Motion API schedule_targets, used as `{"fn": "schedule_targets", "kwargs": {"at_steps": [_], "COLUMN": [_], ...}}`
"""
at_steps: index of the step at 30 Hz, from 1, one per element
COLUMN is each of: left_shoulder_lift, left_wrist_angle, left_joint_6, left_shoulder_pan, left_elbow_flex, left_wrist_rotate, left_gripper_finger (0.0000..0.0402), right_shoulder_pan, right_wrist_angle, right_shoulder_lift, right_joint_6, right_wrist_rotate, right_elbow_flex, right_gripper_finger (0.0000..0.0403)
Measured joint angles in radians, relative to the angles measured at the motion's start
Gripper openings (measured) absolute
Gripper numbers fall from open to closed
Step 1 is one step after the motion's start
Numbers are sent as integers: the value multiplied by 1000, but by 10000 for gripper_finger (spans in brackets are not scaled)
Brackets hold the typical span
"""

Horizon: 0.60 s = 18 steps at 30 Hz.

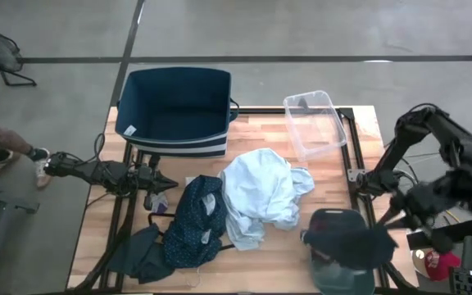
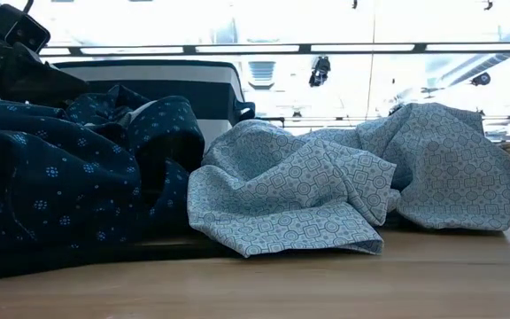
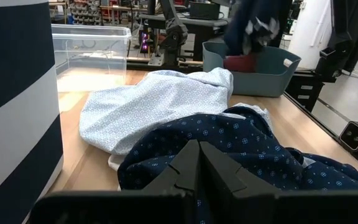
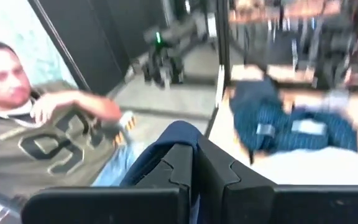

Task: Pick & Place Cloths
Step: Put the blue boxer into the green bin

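Observation:
The dark blue cloth's slack end (image 1: pixel 326 239) hangs over the teal tub's opening (image 1: pixel 334 275), so I should go on lowering my right gripper until the cloth rests inside before letting go.
The navy white-dotted piece (image 1: pixel 197 220) lies crumpled on the table beside the large pale-blue shirt (image 1: pixel 260 192). A dark teal piece (image 1: pixel 142 254) rests at the table's near left edge. My left gripper (image 1: pixel 169 182) is shut, level, its tips at the dotted piece's (image 3: pixel 247 149) left edge; whether it touches, I cannot tell. My right gripper (image 4: pixel 194 152) is shut on a dark blue cloth (image 1: pixel 347 239) above a teal tub (image 3: pixel 253 71), where a maroon piece (image 3: pixel 241 62) lies. My right gripper pinches a fold of the dark blue cloth (image 4: pixel 169 134) between its two fingers. The cloth (image 3: pixel 253 25) is lifted and hangs slack above the teal tub. Which part of the garment it has does not show.
The stiff navy bin with white stripes (image 1: pixel 177 111) stands at the table's far left, a clear plastic box (image 1: pixel 314 123) at its far right. A person (image 4: pixel 36 130) sits beyond the table's left side; feet (image 1: pixel 11 160) show on the floor there.

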Motion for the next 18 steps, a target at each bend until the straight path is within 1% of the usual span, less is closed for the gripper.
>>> {"fn": "schedule_targets", "kwargs": {"at_steps": [5, 8, 12, 15, 16, 18], "left_shoulder_lift": [0, 0, 0, 0, 0, 0], "left_wrist_angle": [0, 0, 0, 0, 0, 0], "left_joint_6": [0, 0, 0, 0, 0, 0], "left_shoulder_pan": [0, 0, 0, 0, 0, 0], "left_elbow_flex": [0, 0, 0, 0, 0, 0], "left_wrist_rotate": [0, 0, 0, 0, 0, 0], "left_gripper_finger": [19, 19, 19, 19, 19, 19], "right_shoulder_pan": [13, 13, 13, 15, 15, 10], "right_wrist_angle": [-128, -227, -393, -525, -520, -516], "right_shoulder_lift": [99, 175, 262, 309, 316, 315], "right_joint_6": [259, 446, 715, 970, 1029, 1054], "right_wrist_rotate": [1, -44, -141, -237, -276, -337], "right_elbow_flex": [-12, -17, -17, -15, -18, -30], "right_gripper_finger": [8, 8, 8, 8, 8, 8]}}
